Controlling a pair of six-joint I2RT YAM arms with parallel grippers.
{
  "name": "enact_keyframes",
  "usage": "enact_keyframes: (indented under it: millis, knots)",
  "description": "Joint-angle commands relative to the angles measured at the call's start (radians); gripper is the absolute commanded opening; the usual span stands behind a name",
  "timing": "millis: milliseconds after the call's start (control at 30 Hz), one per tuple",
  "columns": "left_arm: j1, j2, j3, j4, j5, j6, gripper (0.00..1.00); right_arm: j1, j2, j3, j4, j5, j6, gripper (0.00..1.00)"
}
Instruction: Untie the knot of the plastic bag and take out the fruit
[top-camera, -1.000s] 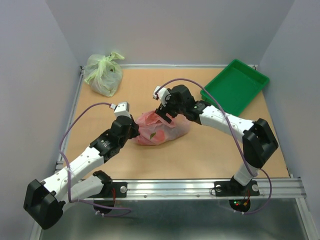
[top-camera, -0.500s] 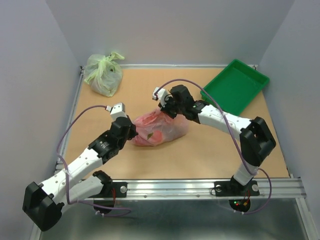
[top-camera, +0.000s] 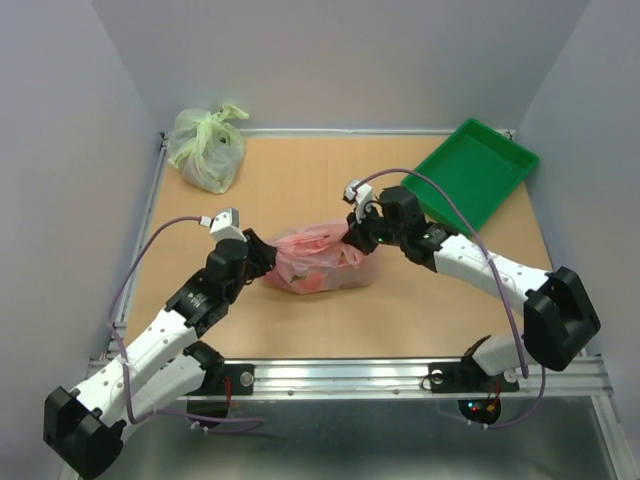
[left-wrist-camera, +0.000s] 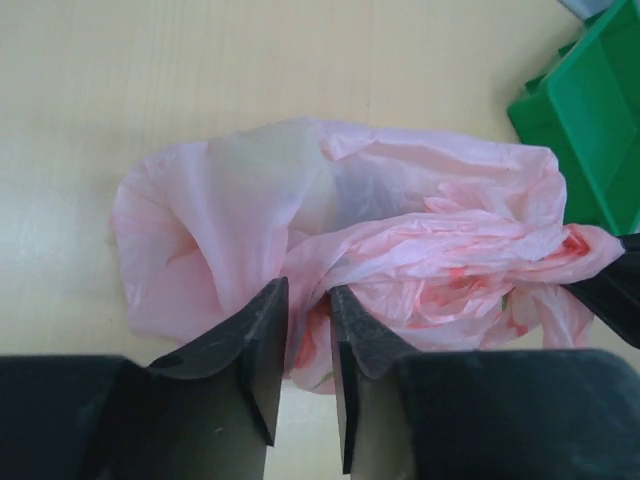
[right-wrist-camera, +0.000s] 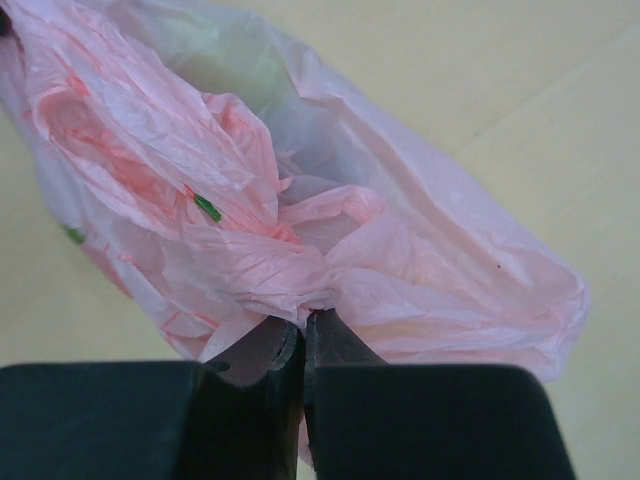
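The robot's right gripper is pinching the gathered fold (right-wrist-camera: 285, 280) where the pink plastic twists together. It should let go and take hold of the plastic again close by before both grippers spread the bag.
The pink plastic bag (top-camera: 322, 262) lies mid-table, stretched sideways between both grippers. My right gripper (top-camera: 352, 236) is at its right top and is shut on a gathered fold of the pink plastic (right-wrist-camera: 300, 278), its jaws pressed together (right-wrist-camera: 303, 325). My left gripper (top-camera: 268, 258) is at the bag's left end with its jaws a little apart (left-wrist-camera: 308, 295); a loose twisted strand of the bag (left-wrist-camera: 420, 245) runs between the tips. I cannot pick out the knot within the twisted plastic. The fruit shows only as reddish blurs through the film (top-camera: 312, 280).
A pale green tied bag (top-camera: 207, 148) sits at the back left corner. A green tray (top-camera: 470, 170) stands at the back right, and its corner shows in the left wrist view (left-wrist-camera: 590, 130). Grey walls enclose the table on three sides.
My right gripper closed on the bag's gathered top and pulled it right, stretching the bag. My left gripper's jaws have parted and that arm has drawn back slightly left.
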Motion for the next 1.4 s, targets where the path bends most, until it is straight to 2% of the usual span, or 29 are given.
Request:
enact_keyframes:
  millis: [0,67,133,233,300,500,633,733,833,867,900,933,967,1000,1033,1100,1200,1367]
  knots:
    - [0.022,-0.014,0.092,-0.010,0.094,0.246,0.60,-0.042,-0.042,-0.055,0.053,-0.017,-0.001,0.00]
    - [0.023,0.005,0.174,-0.033,0.153,0.368,0.75,-0.042,-0.054,-0.056,0.053,-0.017,-0.024,0.00]
    - [0.022,0.028,0.246,-0.053,0.195,0.440,0.78,-0.040,-0.071,-0.058,0.052,-0.021,-0.038,0.00]
    - [0.014,0.092,0.302,-0.059,0.273,0.590,0.78,-0.039,-0.085,-0.062,0.052,-0.035,-0.055,0.01]
    - [-0.008,0.135,0.350,-0.045,0.314,0.640,0.78,-0.033,-0.088,-0.066,0.049,-0.046,-0.062,0.01]
    - [-0.107,0.382,0.457,-0.010,0.387,0.871,0.78,-0.020,-0.091,-0.061,0.041,-0.049,-0.076,0.01]
    - [-0.117,0.445,0.466,0.010,0.437,0.919,0.76,-0.019,-0.100,-0.065,0.040,-0.040,-0.082,0.02]
    - [-0.118,0.473,0.471,0.015,0.465,0.936,0.67,-0.019,-0.106,-0.069,0.038,-0.030,-0.082,0.04]
    - [-0.118,0.485,0.463,0.021,0.450,0.937,0.37,-0.017,-0.108,-0.070,0.035,-0.021,-0.078,0.05]
    - [-0.118,0.484,0.456,0.019,0.436,0.937,0.15,-0.017,-0.111,-0.075,0.037,-0.017,-0.075,0.07]
    - [-0.118,0.468,0.453,0.019,0.419,0.934,0.05,-0.017,-0.114,-0.078,0.038,-0.004,-0.064,0.11]
    - [-0.118,0.456,0.445,0.023,0.398,0.924,0.00,-0.017,-0.118,-0.082,0.037,0.026,-0.058,0.16]
    - [-0.118,0.441,0.428,0.026,0.349,0.919,0.00,-0.017,-0.131,-0.090,0.037,0.045,-0.050,0.35]
    - [-0.118,0.406,0.419,0.030,0.327,0.918,0.00,-0.017,-0.132,-0.089,0.034,0.063,-0.034,0.45]
    - [-0.118,0.387,0.408,0.038,0.303,0.914,0.00,-0.017,-0.138,-0.087,0.026,0.074,-0.033,0.62]
    - [-0.118,0.336,0.371,0.049,0.295,0.916,0.00,-0.017,-0.163,-0.075,0.006,0.045,-0.035,0.75]
    - [-0.118,0.290,0.333,0.065,0.301,0.910,0.00,-0.019,-0.192,-0.034,0.001,-0.013,-0.029,0.89]
    - [-0.118,0.255,0.281,0.098,0.302,0.905,0.00,-0.017,-0.155,0.056,-0.008,-0.046,-0.047,0.91]
